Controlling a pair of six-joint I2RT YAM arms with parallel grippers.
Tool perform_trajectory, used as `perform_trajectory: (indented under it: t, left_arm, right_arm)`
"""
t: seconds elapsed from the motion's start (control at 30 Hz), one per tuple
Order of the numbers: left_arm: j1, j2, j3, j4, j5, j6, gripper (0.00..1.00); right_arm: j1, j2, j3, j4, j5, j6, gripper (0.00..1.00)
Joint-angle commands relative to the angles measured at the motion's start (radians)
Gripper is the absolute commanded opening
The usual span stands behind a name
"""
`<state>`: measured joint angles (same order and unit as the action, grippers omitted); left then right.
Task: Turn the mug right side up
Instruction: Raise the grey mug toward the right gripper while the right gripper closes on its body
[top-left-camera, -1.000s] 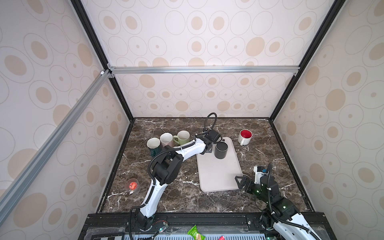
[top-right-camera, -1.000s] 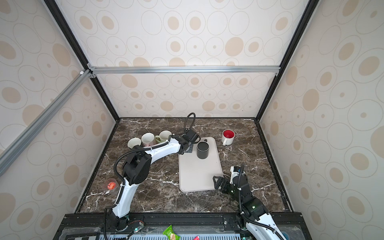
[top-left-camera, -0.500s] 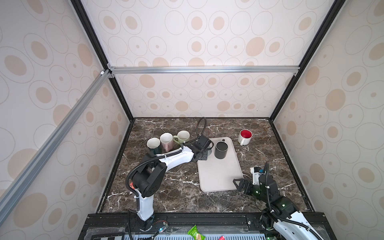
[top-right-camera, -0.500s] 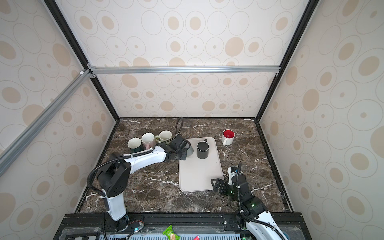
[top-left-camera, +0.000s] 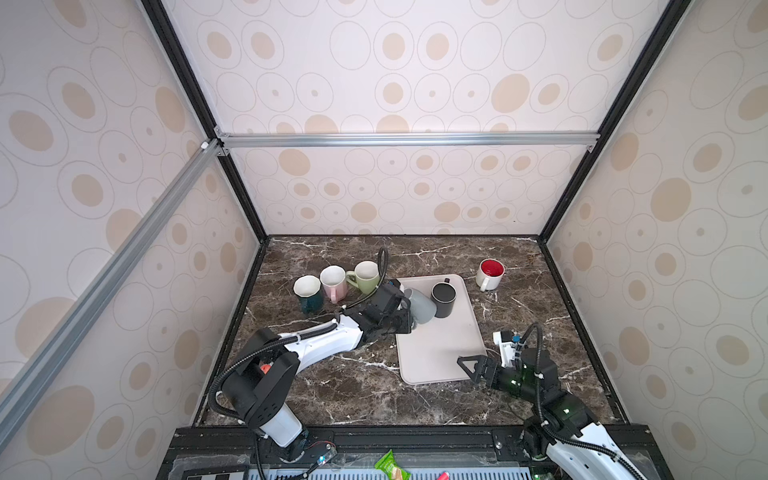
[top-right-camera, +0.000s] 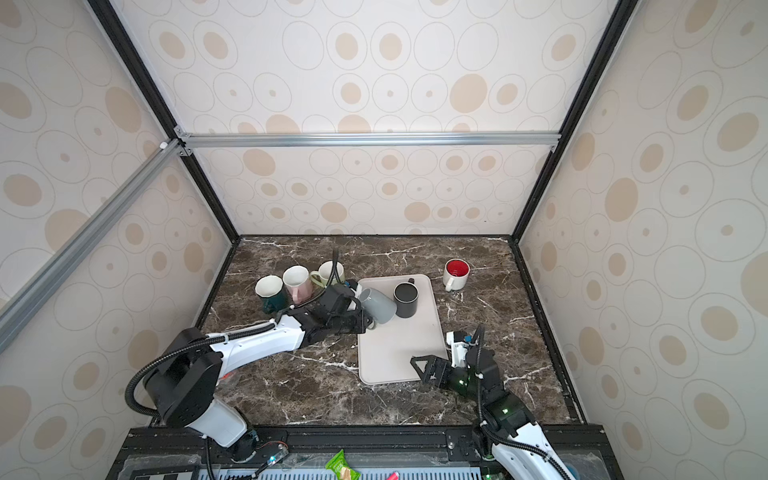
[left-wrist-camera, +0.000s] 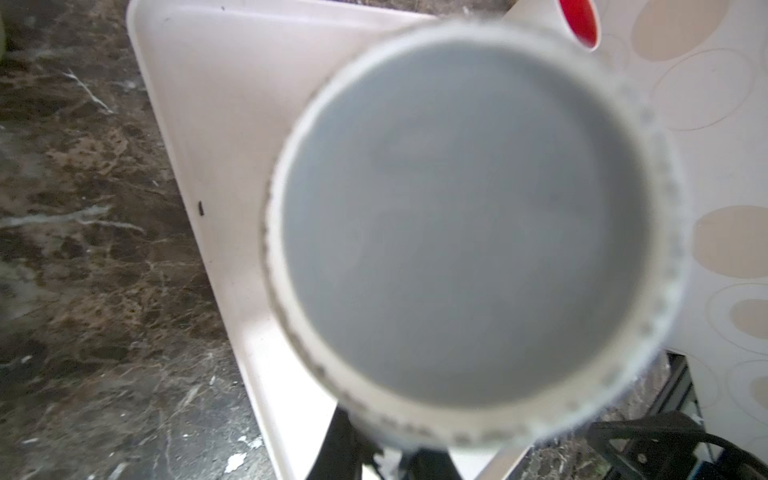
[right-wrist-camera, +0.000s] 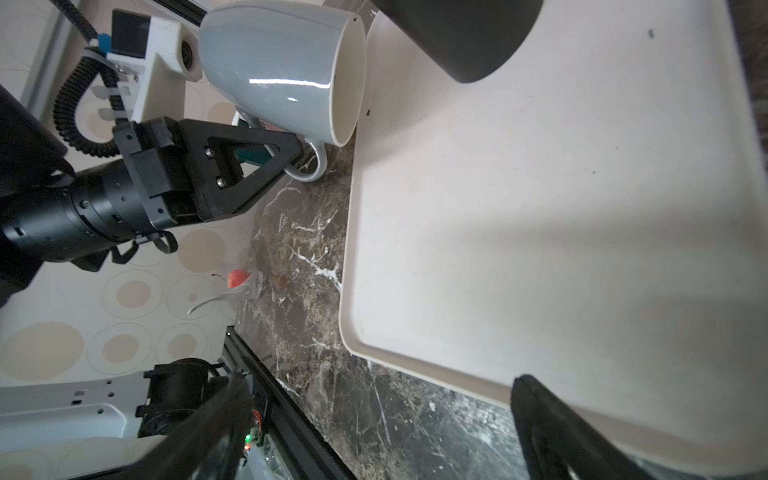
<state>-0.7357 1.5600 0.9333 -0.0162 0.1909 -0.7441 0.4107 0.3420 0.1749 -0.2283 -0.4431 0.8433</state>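
Observation:
My open right gripper should go on, as the grey mug's handle loop (right-wrist-camera: 316, 165) sticks out past my left gripper's fingers. It should move on to that loop before it closes there.
The grey mug (top-left-camera: 422, 306) (top-right-camera: 378, 305) hangs tilted on its side over the left edge of the cream tray (top-left-camera: 440, 353) (top-right-camera: 395, 353). Its mouth faces the tray in the right wrist view, where the mug (right-wrist-camera: 278, 70) shows whole. My left gripper (top-left-camera: 404, 322) (top-right-camera: 360, 322) (right-wrist-camera: 297, 151) is shut on the mug's handle (right-wrist-camera: 312, 168). The mug's base (left-wrist-camera: 469, 224) fills much of the left wrist view, and the fingers show in part below it, at the bottom edge. My right gripper (top-left-camera: 469, 365) (top-right-camera: 422, 365) (right-wrist-camera: 382, 432) is open and empty at the tray's front right corner.
A black mug (top-left-camera: 443, 297) (top-right-camera: 406, 297) stands upright on the tray close beside the grey mug. A white mug with a red inside (top-left-camera: 490, 272) stands right of the tray. A dark green mug (top-left-camera: 307, 291), a pink mug (top-left-camera: 333, 282) and a light green mug (top-left-camera: 365, 274) stand upright at the back left.
My left arm has drawn back toward the front left and risen a little, carrying the grey mug, which now lies tilted beside the black mug. The right gripper has shifted slightly.

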Motion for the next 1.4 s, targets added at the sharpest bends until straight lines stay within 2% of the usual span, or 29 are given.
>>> perform_trajectory:
  t: [0.0,0.1,0.27,0.43,0.67,0.9,1.2,1.33,1.37]
  left_arm:
    - [0.005,-0.065,-0.018,0.183,0.065,-0.05,0.0]
    - [0.003,-0.09,-0.046,0.238,0.101,-0.072,0.0]
    - [-0.005,-0.126,-0.067,0.268,0.126,-0.088,0.0]
    - [-0.02,-0.142,-0.097,0.371,0.202,-0.171,0.0]
    - [-0.087,-0.138,-0.093,0.413,0.224,-0.223,0.0]
    - [-0.134,-0.111,-0.089,0.503,0.264,-0.281,0.0]
    - [-0.175,-0.053,-0.089,0.606,0.344,-0.344,0.0]
    - [-0.186,-0.031,-0.096,0.648,0.362,-0.366,0.0]
    - [-0.185,-0.026,-0.102,0.664,0.366,-0.376,0.0]
  right_arm:
    - [0.0,0.008,-0.034,0.175,-0.062,0.095,1.0]
    - [0.001,0.036,-0.048,0.277,-0.07,0.152,1.0]
    - [0.002,0.094,-0.024,0.335,-0.1,0.159,1.0]
    - [0.007,0.134,-0.04,0.472,-0.093,0.209,1.0]
    - [0.032,0.13,-0.028,0.515,-0.065,0.211,1.0]
    - [0.056,0.121,-0.042,0.537,-0.036,0.21,0.93]
    - [0.066,0.093,-0.046,0.509,-0.013,0.206,0.91]
    - [0.065,0.072,-0.049,0.489,0.012,0.195,0.86]
    - [0.065,0.069,-0.051,0.489,0.012,0.195,0.78]
